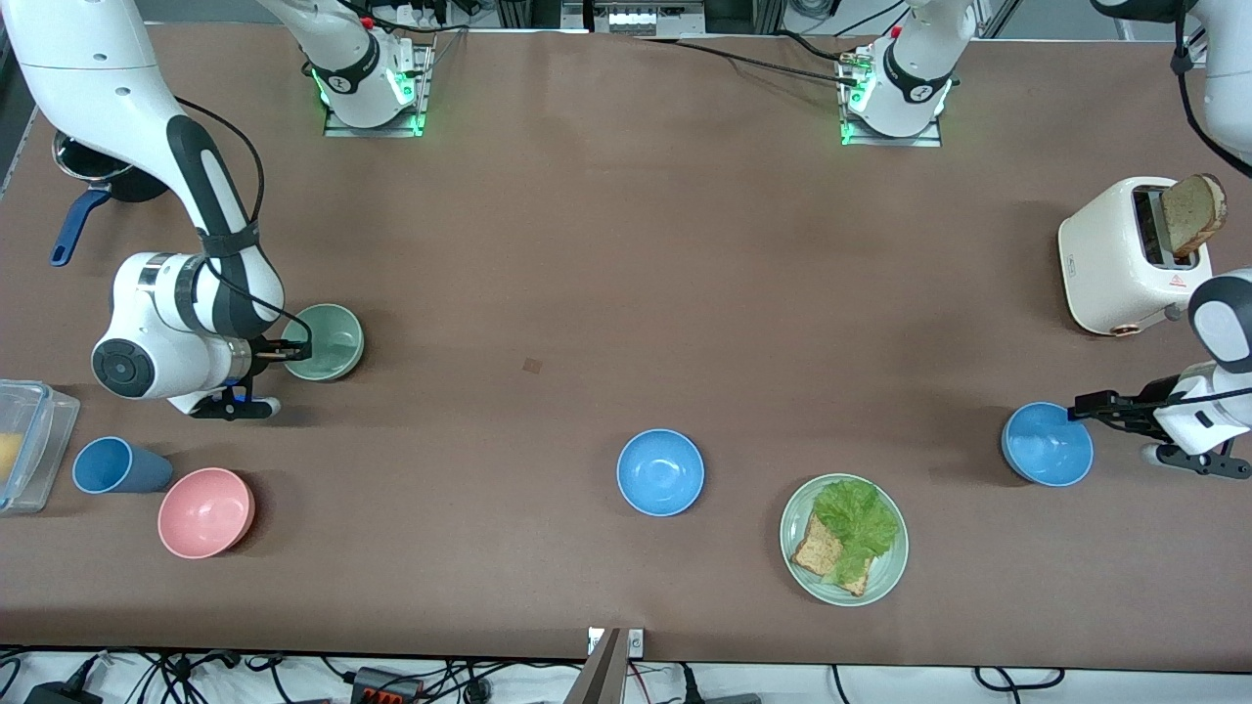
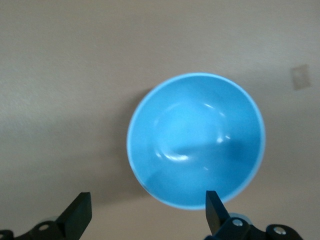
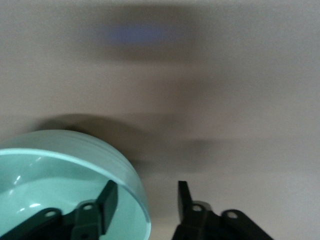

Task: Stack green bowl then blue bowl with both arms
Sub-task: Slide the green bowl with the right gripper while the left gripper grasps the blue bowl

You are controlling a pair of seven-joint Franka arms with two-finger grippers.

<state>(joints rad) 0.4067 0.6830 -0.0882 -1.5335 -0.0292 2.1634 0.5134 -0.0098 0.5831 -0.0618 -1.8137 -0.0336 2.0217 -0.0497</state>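
The green bowl needs to be set in the middle of the table (image 1: 643, 334) by my right gripper before my left gripper stacks the blue bowl, with the green bowl far from my left gripper's blue bowl (image 1: 335, 341) now.
The pale green bowl (image 1: 325, 342) sits on the table toward the right arm's end. My right gripper (image 1: 293, 349) is open and straddles its rim. In the right wrist view (image 3: 145, 200) one finger is inside the green bowl (image 3: 55, 170) and the other is outside it. One blue bowl (image 1: 1047, 445) sits toward the left arm's end. My left gripper (image 1: 1081, 406) is open at its rim. In the left wrist view (image 2: 147, 215) one fingertip (image 2: 214, 206) overlaps the edge of this blue bowl (image 2: 196, 140). A second blue bowl (image 1: 660, 472) sits mid-table, nearer the front camera.
A pink bowl (image 1: 205, 511), a blue cup (image 1: 117, 466) and a clear container (image 1: 24, 445) lie at the right arm's end. A green plate (image 1: 885, 577) with lettuce and bread lies beside the middle blue bowl. A white toaster (image 1: 1125, 259) holding bread stands by the left arm. A dark pot (image 1: 93, 181) stands at the table's edge.
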